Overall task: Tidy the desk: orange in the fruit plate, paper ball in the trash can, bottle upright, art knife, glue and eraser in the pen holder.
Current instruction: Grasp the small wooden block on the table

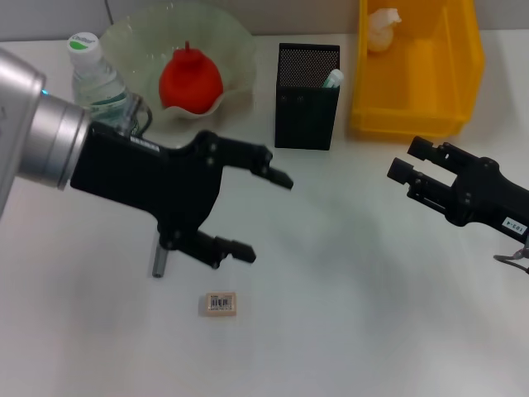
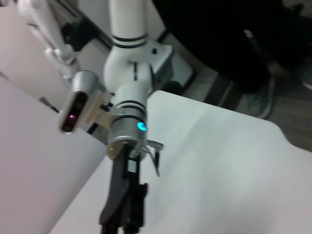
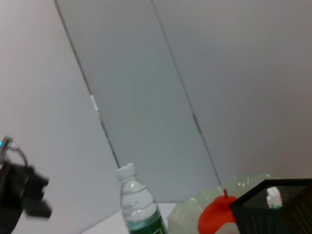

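Note:
The eraser [image 1: 221, 303] lies flat, away from the art knife [image 1: 159, 260], so I should go on moving my left gripper toward it with open fingers until they straddle it, before they close.
My left gripper [image 1: 263, 213] hangs open over the middle of the desk [image 1: 355, 281], nothing between its fingers. Just below its palm the grey end of the art knife [image 1: 157, 263] shows, the rest hidden. The eraser [image 1: 221, 303] lies flat nearer the front edge. The orange [image 1: 190, 80] rests in the fruit plate [image 1: 235, 37]. The bottle [image 1: 95, 78] stands upright beside it. In the pen holder [image 1: 307, 103] stands the glue [image 1: 333, 78]. The paper ball [image 1: 383, 29] is in the trash can [image 1: 417, 99]. My right gripper [image 1: 405, 161] hovers open at the right, in front of the can.
The right wrist view shows the bottle [image 3: 139, 207], orange [image 3: 213, 220] and pen holder [image 3: 273, 212] against a grey wall. In the left wrist view the right arm [image 2: 127, 131] reaches over the white desk, and floor lies beyond the desk edge.

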{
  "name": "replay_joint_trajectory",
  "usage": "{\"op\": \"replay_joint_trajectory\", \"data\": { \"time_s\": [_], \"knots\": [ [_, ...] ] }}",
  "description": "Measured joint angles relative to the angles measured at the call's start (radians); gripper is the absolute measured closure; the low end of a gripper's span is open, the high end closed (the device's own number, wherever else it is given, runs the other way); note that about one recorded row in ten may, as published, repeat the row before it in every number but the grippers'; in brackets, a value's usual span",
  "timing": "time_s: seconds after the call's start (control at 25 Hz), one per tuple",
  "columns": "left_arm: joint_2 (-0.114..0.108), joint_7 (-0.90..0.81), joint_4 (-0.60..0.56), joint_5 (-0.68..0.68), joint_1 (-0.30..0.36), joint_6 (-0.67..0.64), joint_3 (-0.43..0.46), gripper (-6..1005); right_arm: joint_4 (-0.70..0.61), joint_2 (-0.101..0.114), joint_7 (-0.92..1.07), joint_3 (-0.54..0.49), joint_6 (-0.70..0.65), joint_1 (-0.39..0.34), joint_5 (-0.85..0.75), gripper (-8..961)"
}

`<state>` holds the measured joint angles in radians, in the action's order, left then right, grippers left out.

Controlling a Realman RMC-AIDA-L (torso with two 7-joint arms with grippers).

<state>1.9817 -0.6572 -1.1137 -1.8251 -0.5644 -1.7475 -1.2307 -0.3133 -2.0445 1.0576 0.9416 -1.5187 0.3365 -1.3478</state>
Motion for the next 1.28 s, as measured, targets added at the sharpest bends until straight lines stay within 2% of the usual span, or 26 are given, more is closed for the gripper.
{"op": "replay_joint_trajectory", "data": {
  "time_s": [0.04, 0.24, 0.44, 0.52, 0.64, 0.68, 0.72, 0.76, 0.84, 0.92, 1.0, 1.08, 1.16, 1.28],
  "knots": [
    [-0.013, 0.029, 0.015, 0.002, 0.0, 0.012, -0.037, 159, 0.001, -0.002, 0.0, -0.005, 0.0, -0.002, 0.0, 314],
    [-0.027, 0.042, 0.009, -0.019, 0.009, 0.039, -0.118, 159, 0.003, -0.005, 0.007, -0.012, 0.0, -0.003, 0.001, 314],
    [-0.03, -0.112, 0.001, -0.041, -0.002, 0.043, -0.159, 158, 0.0, -0.001, 0.017, -0.015, -0.006, 0.007, -0.003, 314],
    [-0.019, -0.241, 0.004, -0.042, -0.008, 0.032, -0.151, 159, -0.004, 0.0, 0.02, -0.015, -0.012, 0.012, -0.004, 314],
    [0.002, -0.341, 0.007, -0.05, -0.011, 0.009, -0.128, 161, -0.008, 0.008, 0.038, -0.014, -0.034, 0.017, -0.004, 314],
    [0.002, -0.341, 0.007, -0.05, -0.011, 0.009, -0.128, 161, -0.009, 0.012, 0.048, -0.013, -0.045, 0.018, -0.004, 314],
    [0.023, -0.403, 0.022, -0.077, -0.014, -0.001, -0.096, 162, -0.009, 0.019, 0.058, -0.01, -0.052, 0.02, -0.004, 314],
    [0.032, -0.423, 0.032, -0.094, -0.016, -0.003, -0.081, 162, -0.01, 0.03, 0.076, -0.007, -0.063, 0.025, -0.005, 314],
    [0.054, -0.474, 0.064, -0.135, -0.023, -0.009, -0.028, 163, -0.012, 0.034, 0.083, -0.006, -0.07, 0.027, -0.005, 314],
    [0.062, -0.51, 0.1, -0.15, -0.028, -0.02, 0.012, 163, -0.015, 0.04, 0.09, -0.006, -0.08, 0.029, -0.006, 314],
    [0.061, -0.546, 0.164, -0.152, -0.038, -0.028, 0.051, 164, -0.016, 0.042, 0.092, -0.006, -0.082, 0.031, -0.016, 314],
    [0.061, -0.546, 0.164, -0.152, -0.038, -0.028, 0.051, 164, -0.018, 0.044, 0.101, -0.009, -0.079, 0.034, -0.035, 314],
    [0.056, -0.58, 0.236, -0.153, -0.043, -0.012, 0.068, 164, -0.021, 0.05, 0.123, -0.013, -0.083, 0.037, -0.055, 314],
    [0.055, -0.584, 0.255, -0.156, -0.041, -0.004, 0.073, 165, -0.021, 0.053, 0.13, -0.013, -0.086, 0.038, -0.059, 314]
  ]
}}
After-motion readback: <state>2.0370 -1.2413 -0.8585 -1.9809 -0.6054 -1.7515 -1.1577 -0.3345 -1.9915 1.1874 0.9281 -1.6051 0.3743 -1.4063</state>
